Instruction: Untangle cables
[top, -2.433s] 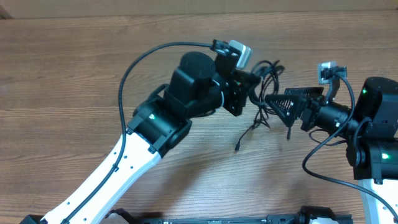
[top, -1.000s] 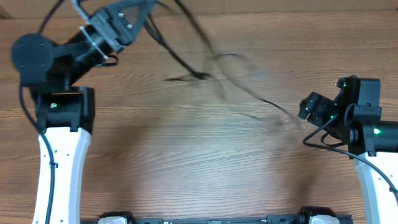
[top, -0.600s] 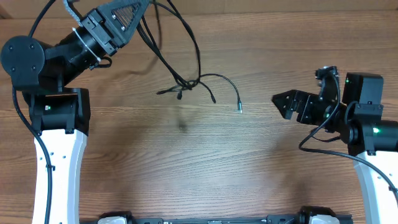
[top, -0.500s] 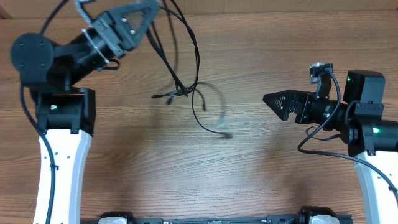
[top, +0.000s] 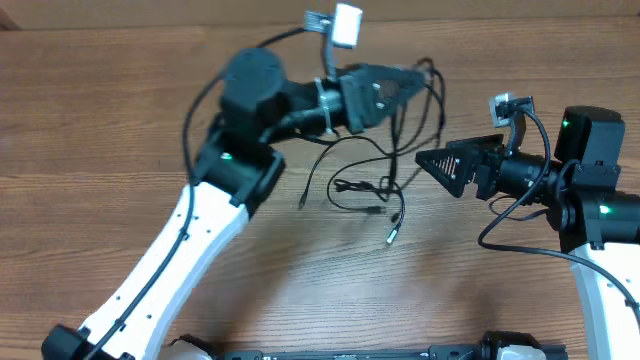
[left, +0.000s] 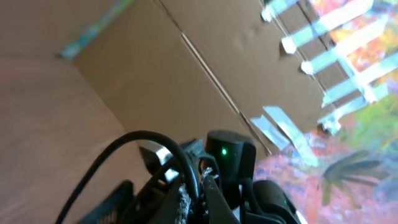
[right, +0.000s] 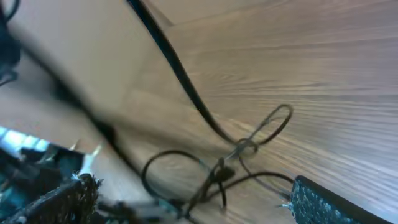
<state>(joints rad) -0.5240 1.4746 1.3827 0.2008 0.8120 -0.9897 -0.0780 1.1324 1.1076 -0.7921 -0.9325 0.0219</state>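
My left gripper should lower the cables, which hang crossed in a bunch (top: 393, 172) from it, across the wooden table (top: 325, 170) before my right gripper pulls one cable free.
The cables (top: 362, 186) are thin black cords tangled in a loose bundle, hanging from my left gripper down to the wooden table, with a plug end (top: 392, 238) lying on it. My left gripper (top: 410, 82) is at the top centre, shut on the upper strands; the left wrist view (left: 196, 190) shows a black cord pinched between its fingers. My right gripper (top: 425, 160) is open and points left, just right of the hanging cords. In the right wrist view the knotted cords (right: 217, 171) lie between its spread fingers (right: 189, 190).
The wooden table (top: 100, 150) extends to the left and front. A cardboard wall (left: 186, 74) stands behind the table. The left arm's thicker black cable (top: 200, 110) arcs above its elbow. The right arm's base (top: 600, 190) is at the bottom edge, right of centre.
My left arm has swung from the far left to the top centre, carrying the cables rightward. The bundle now hangs right beside my right gripper, which has barely moved.
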